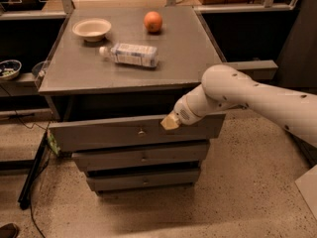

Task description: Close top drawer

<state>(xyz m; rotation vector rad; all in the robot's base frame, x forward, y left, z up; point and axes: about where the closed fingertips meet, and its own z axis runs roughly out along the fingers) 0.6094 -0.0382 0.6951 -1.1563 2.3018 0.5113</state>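
My gripper should move closer to the knob (142,132) and push the drawer in, because its fingers touch the top drawer's front (170,123) off to one side of the knob.
The top drawer (99,133) is a wide grey front panel with a small metal knob (141,131) at its centre. It stands pulled out a little from the grey cabinet, with a dark gap above it under the tabletop. My gripper (170,122) is at the end of the white arm, its yellowish tip against the drawer front just right of the knob.
On the cabinet top (188,58) lie a white bowl (91,29), an orange (153,21) and a plastic bottle (130,54) on its side. Two narrower drawers (141,156) sit below. A low shelf with a small bowl (9,68) is at the left. Speckled floor surrounds the cabinet.
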